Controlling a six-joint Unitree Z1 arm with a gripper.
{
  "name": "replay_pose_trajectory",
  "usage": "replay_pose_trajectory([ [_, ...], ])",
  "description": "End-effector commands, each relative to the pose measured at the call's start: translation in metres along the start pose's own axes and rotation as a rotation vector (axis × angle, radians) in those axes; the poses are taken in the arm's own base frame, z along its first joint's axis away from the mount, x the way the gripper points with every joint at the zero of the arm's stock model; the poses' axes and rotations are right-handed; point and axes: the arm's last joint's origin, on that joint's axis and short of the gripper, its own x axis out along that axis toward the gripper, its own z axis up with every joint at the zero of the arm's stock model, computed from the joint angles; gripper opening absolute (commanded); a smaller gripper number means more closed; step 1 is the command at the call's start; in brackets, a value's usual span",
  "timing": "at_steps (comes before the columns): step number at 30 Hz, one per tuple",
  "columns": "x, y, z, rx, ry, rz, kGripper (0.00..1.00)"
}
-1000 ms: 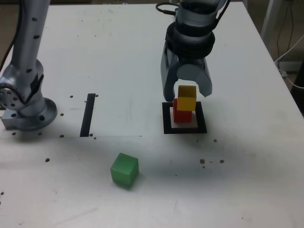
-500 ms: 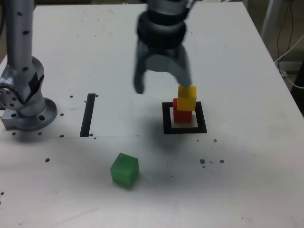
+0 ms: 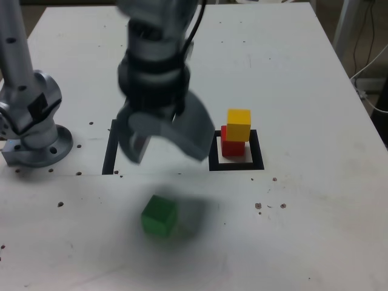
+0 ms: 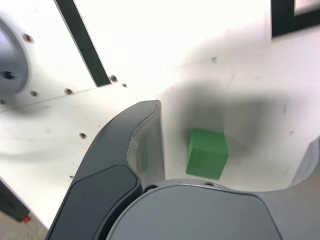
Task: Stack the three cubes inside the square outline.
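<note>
My gripper will lower the green cube onto the stack (image 3: 236, 133), and the stack should stay standing, because the yellow cube (image 3: 239, 125) sticks out over the red cube only a little.
The yellow cube (image 3: 239, 125) sits on the red cube (image 3: 232, 143) inside the black square outline (image 3: 236, 163), shifted a little toward the exterior view's right. The green cube (image 3: 159, 216) lies alone on the table nearer the camera, also visible in the wrist view (image 4: 206, 153). My gripper (image 3: 165, 147) hangs open and empty above and just behind the green cube, left of the stack in the exterior view; its image is motion-blurred. In the wrist view the green cube lies between the spread fingers (image 4: 135, 140).
The arm's grey base (image 3: 33, 130) stands at the exterior view's left. A straight black strip (image 3: 111, 151) lies between base and outline, partly behind the gripper. Small dark specks dot the white table (image 3: 303, 230). Cables hang past the table's right edge.
The open gripper has swept from over the stack toward the exterior view's left and nearer the camera, now above the green cube. The cubes have not moved.
</note>
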Motion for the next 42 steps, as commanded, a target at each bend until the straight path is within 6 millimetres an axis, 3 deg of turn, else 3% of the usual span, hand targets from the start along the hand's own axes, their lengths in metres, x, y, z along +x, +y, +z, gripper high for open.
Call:
replay_pose_trajectory([
  [1, 0.012, -0.010, -0.002, 0.003, -0.032, -0.010, 0.99],
  [5, 0.027, -0.020, -0.007, 0.018, -0.015, -0.005, 0.99],
  [19, 0.048, -0.065, -0.001, 0.123, 0.013, 0.038, 0.99],
  [30, 0.059, -0.073, 0.007, 0.128, 0.019, 0.094, 0.96],
  [34, 0.061, -0.068, 0.011, 0.111, 0.033, 0.111, 0.84],
  [40, 0.063, -0.066, 0.013, 0.064, 0.031, 0.116, 0.48],
  [42, 0.063, -0.067, 0.015, 0.058, 0.017, 0.101, 0.43],
])
